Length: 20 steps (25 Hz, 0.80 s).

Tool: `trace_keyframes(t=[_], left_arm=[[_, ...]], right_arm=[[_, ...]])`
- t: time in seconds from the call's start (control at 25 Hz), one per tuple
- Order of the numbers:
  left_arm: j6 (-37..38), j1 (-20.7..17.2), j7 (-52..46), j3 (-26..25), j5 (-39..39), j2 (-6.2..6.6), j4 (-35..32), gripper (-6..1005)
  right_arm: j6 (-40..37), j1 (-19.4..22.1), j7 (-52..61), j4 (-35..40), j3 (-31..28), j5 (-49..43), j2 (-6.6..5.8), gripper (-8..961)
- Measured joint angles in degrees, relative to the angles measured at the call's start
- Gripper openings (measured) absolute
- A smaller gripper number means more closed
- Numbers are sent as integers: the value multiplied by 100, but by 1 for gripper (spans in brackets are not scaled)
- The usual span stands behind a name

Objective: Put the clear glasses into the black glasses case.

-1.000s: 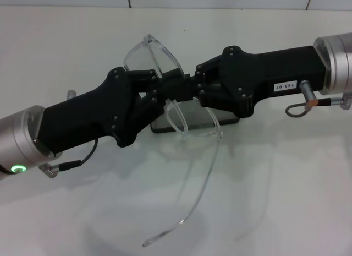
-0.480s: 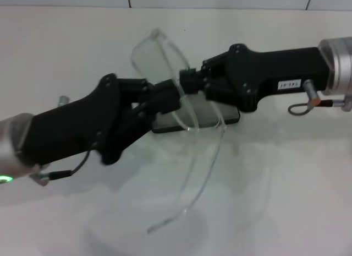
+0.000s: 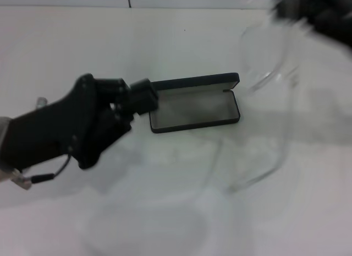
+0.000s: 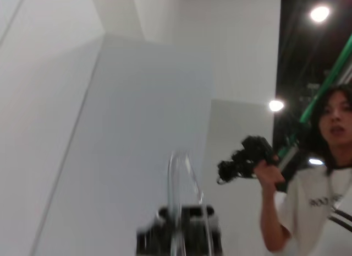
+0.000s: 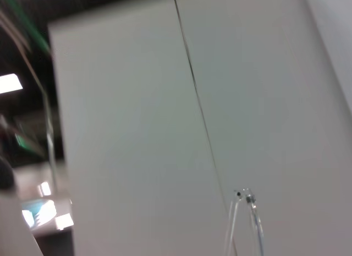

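Note:
An open temple (image 3: 287, 129) sticks far out from the clear glasses in the robot's right gripper, so next the left gripper folds it in before (image 3: 258, 181) the clear glasses go into the black glasses case.
The black glasses case (image 3: 165, 126) lies open on the white table, with its pale grey lining up and its lid tilted back. Above and to the right of it the clear glasses (image 3: 265, 60) hang blurred in the air, one long temple trailing down toward the table. My right gripper (image 3: 289, 14) holds them at the top right corner of the head view. A clear temple end (image 5: 245, 199) shows in the right wrist view. My left gripper (image 3: 146, 97) sits just off the case's left end, holding nothing. The left wrist view shows a clear lens (image 4: 181, 176) above a blurred black gripper.
The white table (image 3: 82, 41) runs back to a tiled wall. A person (image 4: 324, 173) holding a black device stands in the left wrist view.
The right gripper has swung up and to the right, taking the glasses with it. The left gripper has let go and drawn back to the left. The open case now shows fully.

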<state>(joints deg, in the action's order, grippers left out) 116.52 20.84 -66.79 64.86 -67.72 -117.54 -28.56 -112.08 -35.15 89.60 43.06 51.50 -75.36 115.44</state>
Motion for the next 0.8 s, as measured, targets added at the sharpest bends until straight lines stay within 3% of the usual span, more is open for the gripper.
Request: trace_keyframes(t=[0.24, 0.4, 0.6, 0.8], left_arm=[[1, 311, 349, 858, -164, -65, -13, 83], [0, 578, 780, 1313, -110, -248, 92, 82], [-3, 755, 1861, 2393, 854, -281, 431, 81], [-14, 663, 2128, 2685, 1475, -273, 501, 80]], right_arm=[[-585, 100, -224, -363, -216, 1193, 13, 67], [-507, -117, -764, -928, 8, 1369, 47, 67], [-134, -734, -2175, -2106, 925, 1397, 69, 67], [322, -878, -2735, -2318, 1770, 1686, 75, 68]])
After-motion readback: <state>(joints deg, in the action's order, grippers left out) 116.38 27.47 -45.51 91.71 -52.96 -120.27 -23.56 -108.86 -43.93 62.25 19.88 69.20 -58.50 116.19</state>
